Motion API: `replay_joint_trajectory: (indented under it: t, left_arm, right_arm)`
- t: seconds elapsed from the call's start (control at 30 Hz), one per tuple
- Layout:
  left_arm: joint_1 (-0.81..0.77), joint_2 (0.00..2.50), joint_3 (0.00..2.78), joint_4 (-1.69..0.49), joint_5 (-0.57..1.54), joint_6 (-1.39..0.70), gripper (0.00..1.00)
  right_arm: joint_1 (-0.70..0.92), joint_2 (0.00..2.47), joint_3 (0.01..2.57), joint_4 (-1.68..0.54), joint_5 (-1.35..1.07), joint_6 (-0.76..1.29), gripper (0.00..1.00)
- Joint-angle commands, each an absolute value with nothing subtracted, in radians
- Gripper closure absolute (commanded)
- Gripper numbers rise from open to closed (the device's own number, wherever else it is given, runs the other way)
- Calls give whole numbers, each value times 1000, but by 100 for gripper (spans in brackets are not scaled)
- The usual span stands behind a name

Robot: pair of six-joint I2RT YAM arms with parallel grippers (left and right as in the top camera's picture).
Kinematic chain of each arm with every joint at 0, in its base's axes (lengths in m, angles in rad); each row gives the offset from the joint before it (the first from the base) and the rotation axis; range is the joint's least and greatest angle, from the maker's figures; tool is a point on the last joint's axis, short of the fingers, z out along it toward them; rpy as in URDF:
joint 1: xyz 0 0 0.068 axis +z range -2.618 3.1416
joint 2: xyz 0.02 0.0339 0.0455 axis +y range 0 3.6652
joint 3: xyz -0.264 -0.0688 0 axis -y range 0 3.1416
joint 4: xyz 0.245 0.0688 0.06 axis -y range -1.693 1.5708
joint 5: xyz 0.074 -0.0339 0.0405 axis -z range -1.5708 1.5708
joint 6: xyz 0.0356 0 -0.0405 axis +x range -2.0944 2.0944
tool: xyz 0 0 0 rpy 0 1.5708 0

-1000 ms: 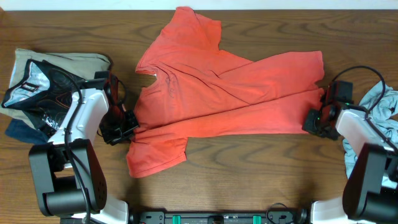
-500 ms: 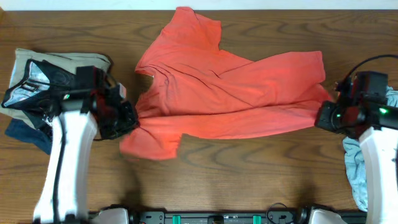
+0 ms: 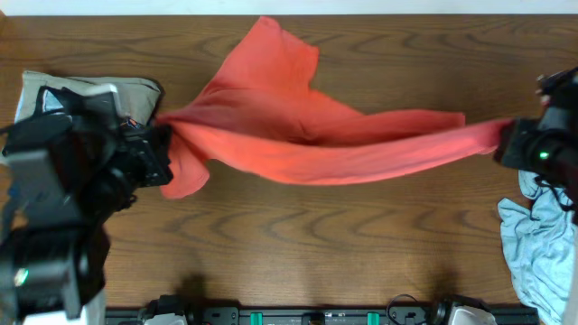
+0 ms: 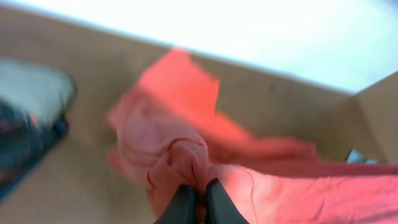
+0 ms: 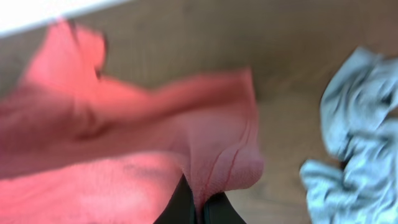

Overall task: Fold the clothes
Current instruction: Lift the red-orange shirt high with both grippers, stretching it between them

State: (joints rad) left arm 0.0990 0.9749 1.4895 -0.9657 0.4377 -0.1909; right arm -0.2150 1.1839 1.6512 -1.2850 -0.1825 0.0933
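My left gripper and right gripper should fling the T-shirt toward the back edge (image 3: 361, 20), then pull it flat, since the coral-red T-shirt trails bunched (image 3: 312, 119) behind its stretched edge.
The coral-red T-shirt (image 3: 307, 144) hangs stretched in the air between both arms, its upper part still trailing on the table toward the back edge. My left gripper (image 3: 161, 144) is shut on its left end; the left wrist view shows the fingers (image 4: 200, 200) pinching bunched red cloth (image 4: 186, 155). My right gripper (image 3: 508, 135) is shut on the shirt's right end; in the right wrist view the fingers (image 5: 198, 208) clamp a fold of red cloth (image 5: 224, 155). The pale grey-blue shirt (image 3: 537, 239) lies crumpled at the right edge, also in the right wrist view (image 5: 354, 143).
A pile of other garments, beige with dark and silver pieces (image 3: 81, 95), lies at the far left beside the left arm. The wooden table (image 3: 316, 253) spans the view, with a pale wall behind its back edge.
Both arms have risen and pulled apart, lifting the red T-shirt off the table and stretching it taut. The lower sleeve has come off the table and hangs near the left gripper.
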Motion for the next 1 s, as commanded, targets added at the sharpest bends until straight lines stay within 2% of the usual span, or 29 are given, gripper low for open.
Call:
replay_joint_trajectory:
  t: [0.0,0.27,0.57,0.97]
  left_arm:
    - [107,958,1623,-948,409,-236,94]
    - [106,959,1870,-933,310,-241,94]
    - [106,1016,1904,-951,253,-241,94]
    - [105,1392,1903,-1002,438,-217,94]
  right_arm:
    - [-231,1157,1790,-1285,-135,73,99]
    - [-231,1156,2045,-1274,5,73,99]
    - [-231,1195,2081,-1220,26,73,99]
    - [-229,1530,2080,-1266,-19,73,99]
